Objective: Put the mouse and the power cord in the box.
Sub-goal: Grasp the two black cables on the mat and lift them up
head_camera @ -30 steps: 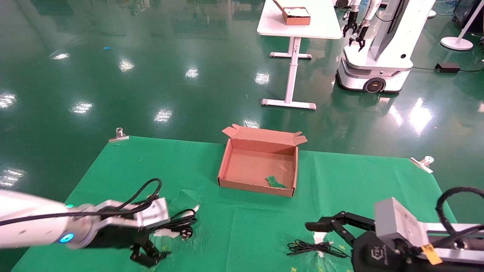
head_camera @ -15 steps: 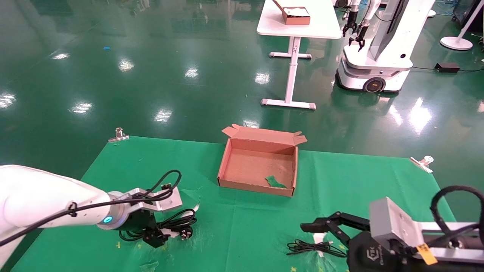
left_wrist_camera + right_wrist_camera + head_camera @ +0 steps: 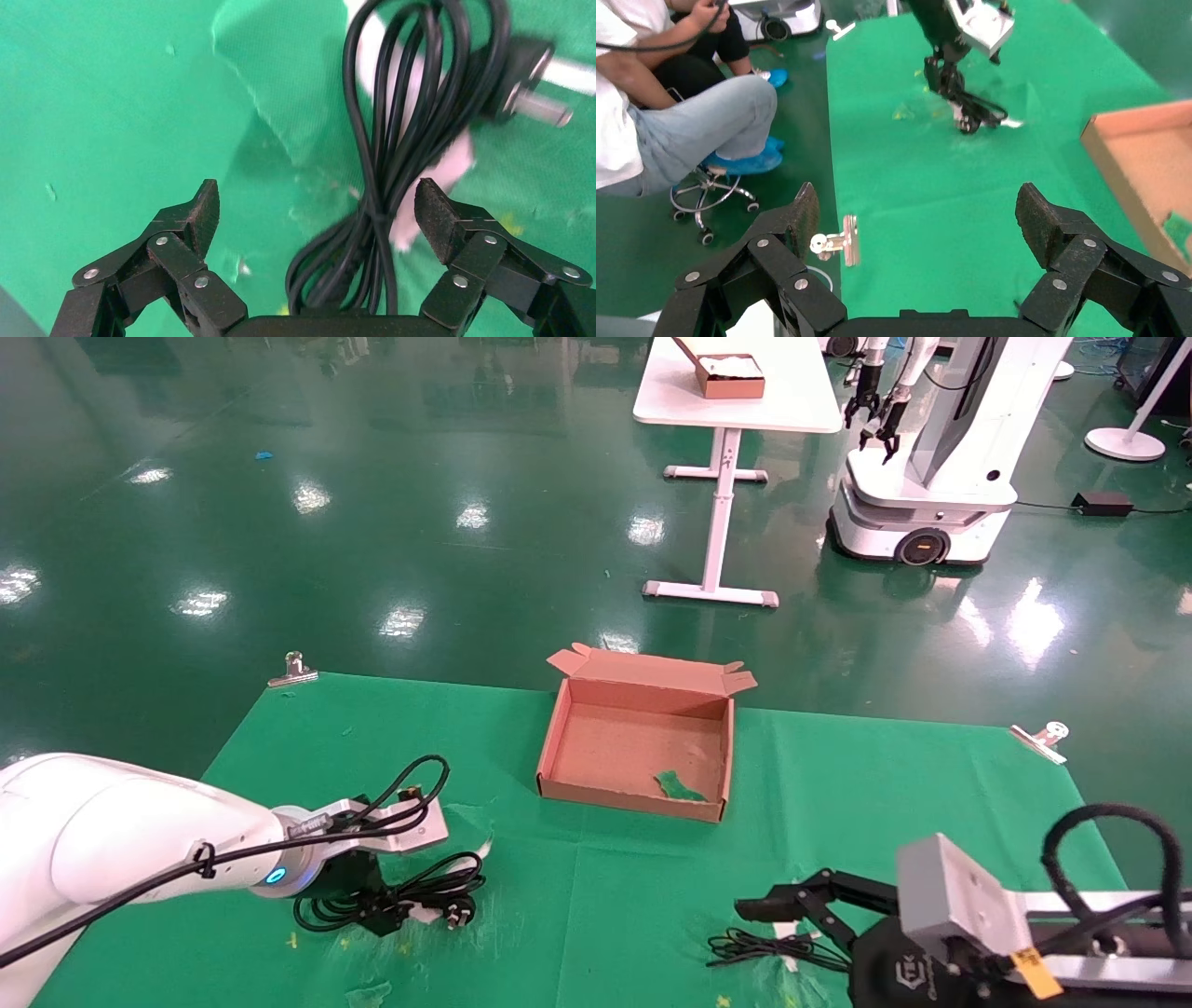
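The hidden mouse should swing underneath when I lift the cable bundle (image 3: 753,946) with my right gripper, because the mouse is attached to the end of that cable (image 3: 829,957).
The power cord (image 3: 419,894) lies coiled on the green cloth at the front left, its plug (image 3: 453,916) pointing right. My left gripper (image 3: 372,907) is down over the coil. In the left wrist view it (image 3: 316,210) is open, one finger on each side of the cord bundle (image 3: 393,161). The mouse's thin black cable (image 3: 768,948) lies at the front right; the mouse body is not visible. My right gripper (image 3: 778,905) is held high above the table, pointing left across it, and the right wrist view shows it (image 3: 916,210) open and empty. The box (image 3: 633,800) stands open mid-table with a green scrap (image 3: 678,787) inside.
Metal clips (image 3: 293,670) (image 3: 1043,740) hold the cloth at the far corners. A white table with a smaller box (image 3: 731,376) and another robot (image 3: 931,458) stand on the floor beyond. A seated person (image 3: 680,119) is beside the table's front edge.
My left arm swung in from the front edge and came down over the power cord, fingers still open. My right gripper drifted slightly left and lower.
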Available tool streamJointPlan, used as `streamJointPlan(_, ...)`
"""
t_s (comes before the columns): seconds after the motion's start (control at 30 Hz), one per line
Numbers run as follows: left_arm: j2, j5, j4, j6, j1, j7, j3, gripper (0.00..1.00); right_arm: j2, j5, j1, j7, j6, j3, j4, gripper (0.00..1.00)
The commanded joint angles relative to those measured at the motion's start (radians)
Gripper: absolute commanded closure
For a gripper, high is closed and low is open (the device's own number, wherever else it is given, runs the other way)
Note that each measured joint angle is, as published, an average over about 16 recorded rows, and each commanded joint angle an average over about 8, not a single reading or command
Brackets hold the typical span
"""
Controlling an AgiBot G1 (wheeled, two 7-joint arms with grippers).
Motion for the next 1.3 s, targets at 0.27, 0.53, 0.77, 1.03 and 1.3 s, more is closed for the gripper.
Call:
streamJointPlan(0.27, 0.002, -0.015, 0.024, -0.017, -0.003, 0.028, -0.004, 0.0, -0.021, -0.2, 0.096, 0.056, -0.053, -0.087, -0.011, 0.0)
streamJointPlan(0.53, 0.004, -0.018, 0.032, -0.019, -0.005, 0.034, -0.004, 0.0, -0.149, -0.463, 0.253, 0.009, -0.112, -0.205, -0.14, 0.0)
streamJointPlan(0.77, 0.005, -0.019, 0.034, -0.019, -0.005, 0.036, -0.004, 0.0, -0.285, -0.619, 0.347, -0.138, -0.089, -0.281, -0.375, 0.0)
streamJointPlan(1.03, 0.005, -0.019, 0.036, -0.02, -0.006, 0.037, -0.004, 0.0, -0.448, -0.714, 0.428, -0.31, 0.009, -0.326, -0.663, 0.0)
streamJointPlan(1.3, 0.006, -0.02, 0.036, -0.02, -0.006, 0.037, -0.004, 0.0, -0.585, -0.763, 0.498, -0.439, 0.094, -0.353, -0.92, 0.0)
